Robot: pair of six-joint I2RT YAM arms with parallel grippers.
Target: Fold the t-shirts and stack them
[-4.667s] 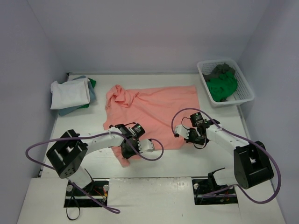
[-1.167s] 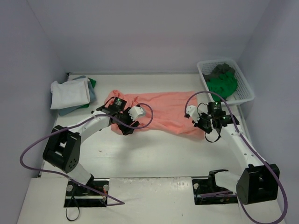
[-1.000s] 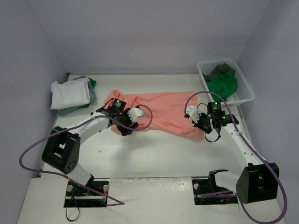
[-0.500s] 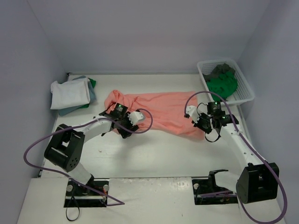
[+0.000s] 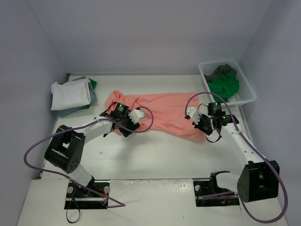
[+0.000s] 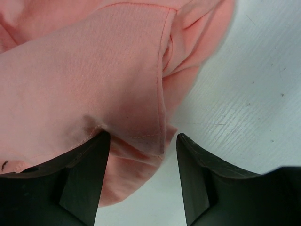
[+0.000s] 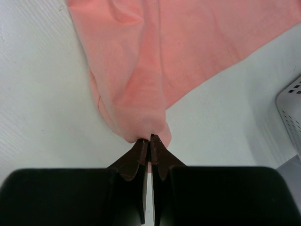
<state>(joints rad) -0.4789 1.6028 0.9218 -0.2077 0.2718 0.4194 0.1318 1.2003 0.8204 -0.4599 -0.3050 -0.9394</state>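
Note:
My left gripper should pinch the pink t-shirt's sleeve (image 6: 110, 70), which is folded in over the shirt, by its hem (image 6: 143, 139) and pull it toward the near edge before folding.
A salmon pink t-shirt (image 5: 164, 109) lies across the middle of the table, folded into a long band. My left gripper (image 5: 126, 130) is at its near left end. In the left wrist view it (image 6: 143, 141) stands open, astride a folded hem of the pink cloth (image 6: 94, 84). My right gripper (image 5: 207, 131) is at the shirt's near right corner, shut (image 7: 150, 139) on a bunched pinch of the pink cloth (image 7: 150, 94). A stack of folded t-shirts sits at the back left, white (image 5: 70, 94) on top, with light blue and green edges under it.
A white mesh basket (image 5: 233, 103) stands at the back right, holding a green t-shirt (image 5: 223, 87) and a dark grey one (image 5: 225, 70). Its corner (image 7: 291, 113) shows in the right wrist view. Purple cables loop from both arms over the white table (image 5: 155, 150).
Earlier the pink shirt lay spread wide with both grippers at its near edge; now it is folded back into a band. Since then the left gripper has moved back across the table; the right gripper has risen and moved a little.

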